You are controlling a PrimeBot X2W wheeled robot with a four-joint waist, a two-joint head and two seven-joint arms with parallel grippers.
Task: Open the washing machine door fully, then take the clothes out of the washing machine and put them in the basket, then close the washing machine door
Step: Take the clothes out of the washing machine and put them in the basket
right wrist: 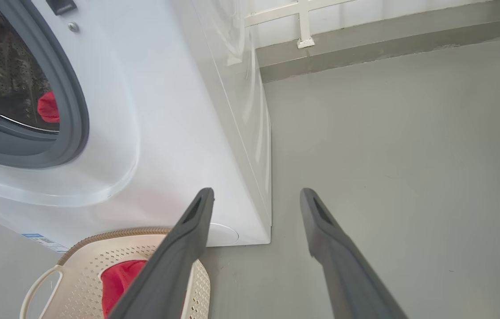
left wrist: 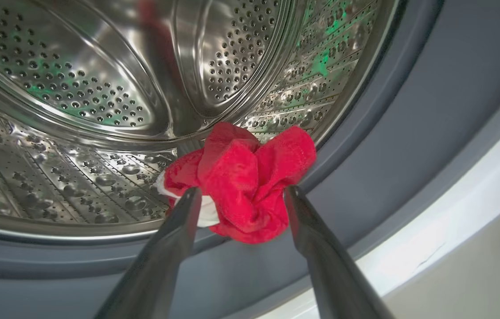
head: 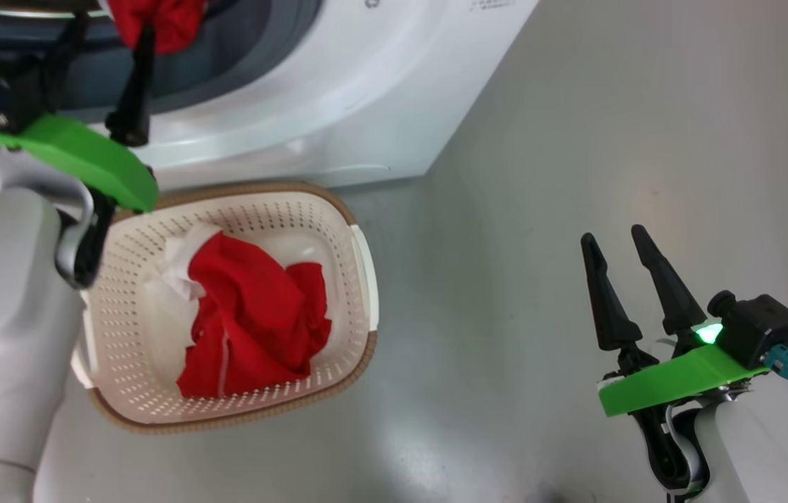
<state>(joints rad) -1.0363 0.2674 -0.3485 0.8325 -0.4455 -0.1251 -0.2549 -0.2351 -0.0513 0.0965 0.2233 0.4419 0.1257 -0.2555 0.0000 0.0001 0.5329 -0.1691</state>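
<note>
The heap of red clothes (left wrist: 245, 186) has only steel (left wrist: 179, 109) showing behind it, so it will come out in one piece and leave the drum empty when I pull.
The white washing machine (head: 338, 91) stands with its opening bare; the washing machine door is out of view. My left gripper (left wrist: 242, 191) reaches into the opening and is open, one finger on each side of a bunched red and white piece of the clothes (left wrist: 241, 177). That piece lies on the lip of the steel drum (left wrist: 77, 88) by the grey rubber ring (left wrist: 409, 110). More red clothes (head: 254, 321) lie in the cream basket (head: 261, 216) on the floor below the machine. Off to the right, my right gripper (head: 621, 241) hangs open and holds nothing.
Grey floor (head: 541, 209) stretches to the right of the machine and basket. A wall base with a white frame (right wrist: 303, 26) runs behind the machine's side. My pale left forearm (head: 3, 314) overlaps the basket's left edge.
</note>
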